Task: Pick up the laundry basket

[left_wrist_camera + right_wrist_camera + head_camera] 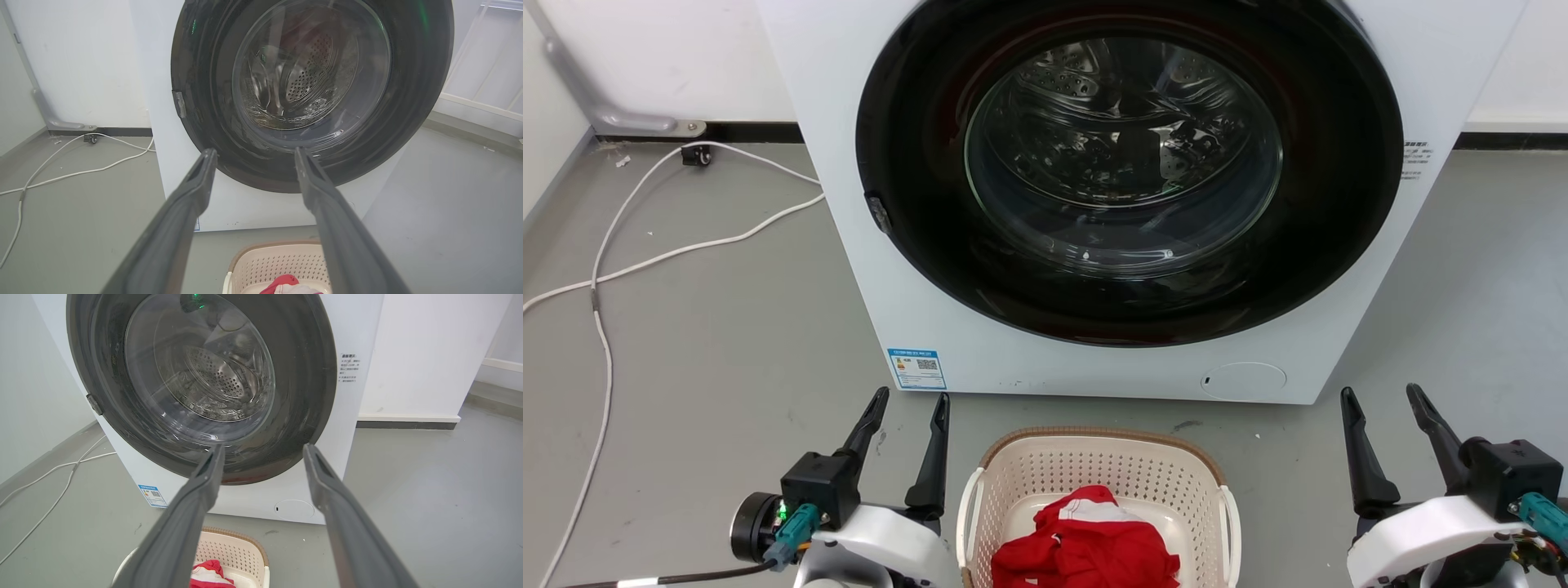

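Observation:
The white side handles (969, 518) continue from the brown rim (987, 459), so they should stay lined up with it when I pick up the laundry basket.
The laundry basket (1094, 469), cream with perforated walls, a brown rim and white side handles, stands on the floor at the bottom centre of the head view, with red and white cloth (1086, 543) inside. My left gripper (911, 403) hovers open to its left and my right gripper (1384, 396) open to its right, both apart from it and empty. The left wrist view has the basket (269, 261) low between my spread fingers. In the right wrist view the basket (233, 551) sits at the bottom centre, below the left finger.
A white washing machine (907, 269) with a shut round dark glass door (1127, 163) stands right behind the basket. White cables (605, 269) trail over the grey floor at the left. Walls close in behind and to the left.

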Tool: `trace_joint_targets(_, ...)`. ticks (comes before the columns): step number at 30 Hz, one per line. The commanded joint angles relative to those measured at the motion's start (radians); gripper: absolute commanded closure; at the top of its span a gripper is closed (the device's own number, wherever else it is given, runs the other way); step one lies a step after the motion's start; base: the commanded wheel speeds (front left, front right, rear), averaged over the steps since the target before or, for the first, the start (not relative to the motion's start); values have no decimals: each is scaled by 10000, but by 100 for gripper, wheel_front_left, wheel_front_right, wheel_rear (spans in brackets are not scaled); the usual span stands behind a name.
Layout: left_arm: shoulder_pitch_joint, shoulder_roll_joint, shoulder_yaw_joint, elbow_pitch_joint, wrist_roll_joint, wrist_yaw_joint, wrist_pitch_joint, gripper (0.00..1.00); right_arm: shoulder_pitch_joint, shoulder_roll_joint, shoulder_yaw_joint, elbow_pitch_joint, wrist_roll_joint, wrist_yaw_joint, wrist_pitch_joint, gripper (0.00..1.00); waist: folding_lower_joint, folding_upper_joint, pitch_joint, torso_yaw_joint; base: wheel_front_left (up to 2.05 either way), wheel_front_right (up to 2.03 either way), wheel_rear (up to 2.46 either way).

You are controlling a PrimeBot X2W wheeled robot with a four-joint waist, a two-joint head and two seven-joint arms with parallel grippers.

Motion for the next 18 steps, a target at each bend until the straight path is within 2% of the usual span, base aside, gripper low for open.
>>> trace_joint_targets(1, 4, -2, -43, -8, 254, 33, -87, 0, 114, 1, 0, -113, -244, 18, 14, 0, -1, -1, 0, 10, 0, 0, 0)
trace_joint_targets(18, -41, -109, -31, 254, 1275, 83, -402, 0, 253, 3, -65, 96, -926, 11, -131, 0, -1, -1, 14, 34, 0, 0, 0)
